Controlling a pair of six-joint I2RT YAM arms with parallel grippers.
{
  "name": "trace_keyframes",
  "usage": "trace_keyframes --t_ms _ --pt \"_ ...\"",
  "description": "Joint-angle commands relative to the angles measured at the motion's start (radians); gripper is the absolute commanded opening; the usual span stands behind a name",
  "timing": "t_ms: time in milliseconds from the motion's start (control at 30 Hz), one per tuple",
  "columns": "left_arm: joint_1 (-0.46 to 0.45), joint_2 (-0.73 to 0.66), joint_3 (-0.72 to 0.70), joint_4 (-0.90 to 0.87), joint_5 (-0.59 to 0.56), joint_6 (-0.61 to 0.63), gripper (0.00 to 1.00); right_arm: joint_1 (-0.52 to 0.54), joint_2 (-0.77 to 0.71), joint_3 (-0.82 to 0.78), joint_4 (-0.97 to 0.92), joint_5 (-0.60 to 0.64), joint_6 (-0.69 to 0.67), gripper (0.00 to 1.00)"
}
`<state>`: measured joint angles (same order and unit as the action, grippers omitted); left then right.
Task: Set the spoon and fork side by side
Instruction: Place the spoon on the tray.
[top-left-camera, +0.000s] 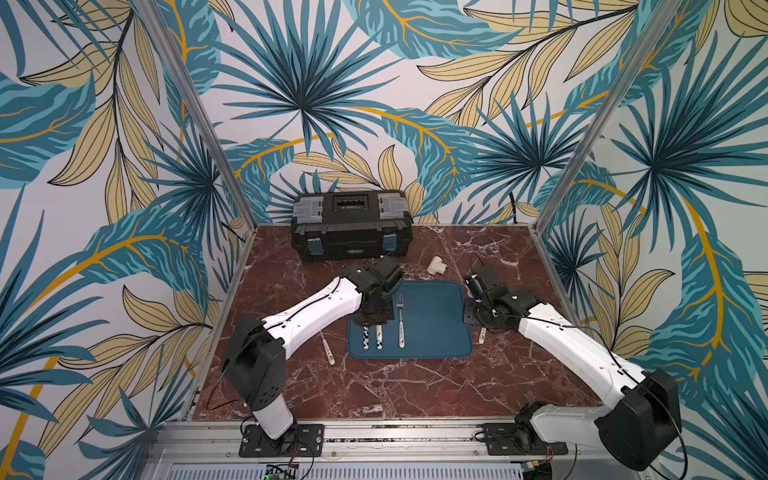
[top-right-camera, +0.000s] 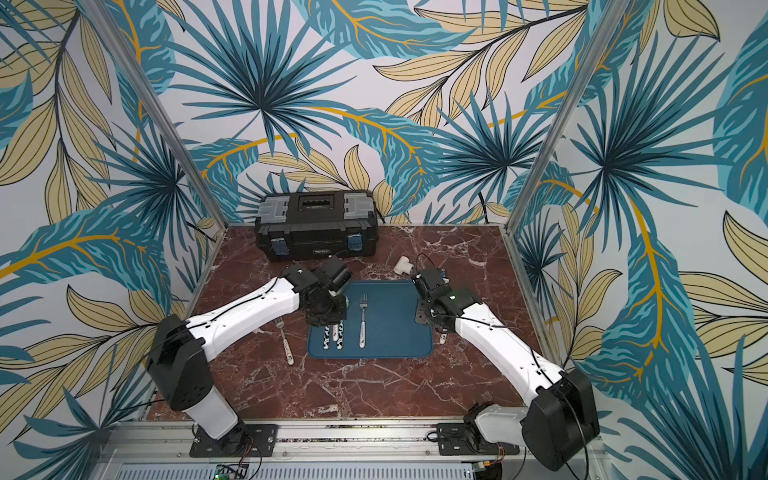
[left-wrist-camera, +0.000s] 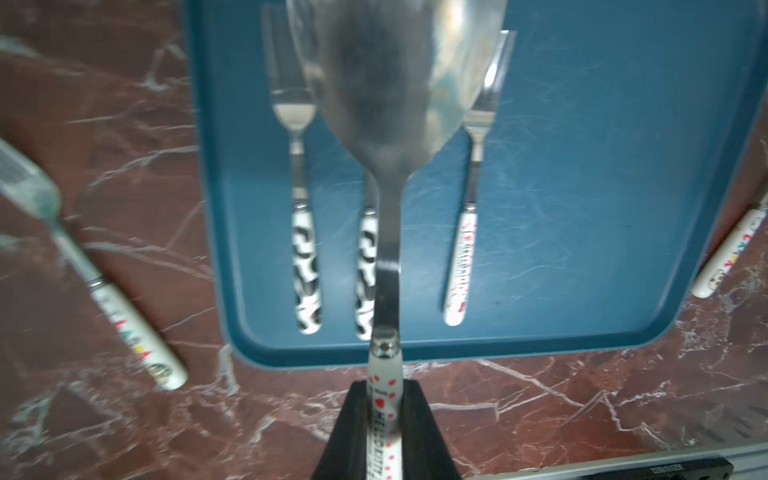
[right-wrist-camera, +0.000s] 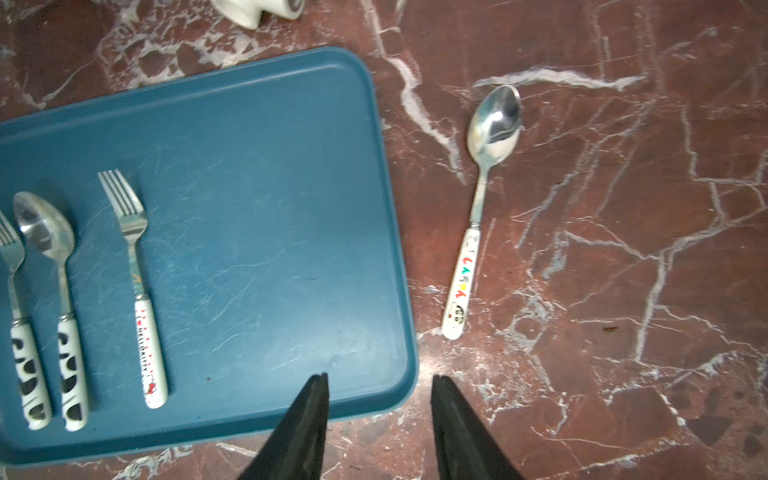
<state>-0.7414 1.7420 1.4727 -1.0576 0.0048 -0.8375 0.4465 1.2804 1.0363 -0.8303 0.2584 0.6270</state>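
Note:
The held spoon (left-wrist-camera: 393, 104) points the same way as the red-dotted fork, so my left gripper should keep moving to the open space (top-left-camera: 416, 324) past that fork and let go there.
My left gripper (left-wrist-camera: 384, 388) is shut on the white, red-dotted handle of a spoon (left-wrist-camera: 386, 232), which hangs over the left part of the blue tray (left-wrist-camera: 582, 166). On the tray a fork (left-wrist-camera: 465, 249) with a matching red-dotted handle lies right of the held spoon. Further left lie a cow-patterned fork (left-wrist-camera: 305, 257) and a cow-patterned spoon (left-wrist-camera: 365, 257), partly hidden behind the held one. My right gripper (right-wrist-camera: 379, 378) stands open and holds nothing, above the tray's front right corner (right-wrist-camera: 399, 390).
A spoon with coloured letters (right-wrist-camera: 478, 224) lies on the marble right of the tray. A fork with coloured letters (left-wrist-camera: 124, 316) lies on the marble left of it. A black toolbox (top-left-camera: 351, 226) and a white pipe fitting (top-left-camera: 437, 265) sit behind the tray.

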Motion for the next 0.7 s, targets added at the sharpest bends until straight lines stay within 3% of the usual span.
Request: trace_keyframes --t_ms 0,167,333,667 --pt "-0.063 0.118 0.134 -0.033 0.031 -0.021 0.06 -0.035 -0.042 -0.041 -0.04 0.001 -0.039 0.47" --pt "-0.103 0.272 0.263 0.001 0.103 -0.041 0.05 -0.058 -0.076 -0.077 -0.036 -0.055 -0.04 0.47" --pt "-0.124 0.41 0.428 -0.07 0.093 -0.032 0.05 -0.073 -0.106 -0.11 -0.032 -0.064 -0.052 0.47" --pt "-0.113 0.451 0.411 -0.064 0.068 -0.079 0.05 -0.108 -0.145 -0.148 -0.02 -0.087 -0.081 0.47"
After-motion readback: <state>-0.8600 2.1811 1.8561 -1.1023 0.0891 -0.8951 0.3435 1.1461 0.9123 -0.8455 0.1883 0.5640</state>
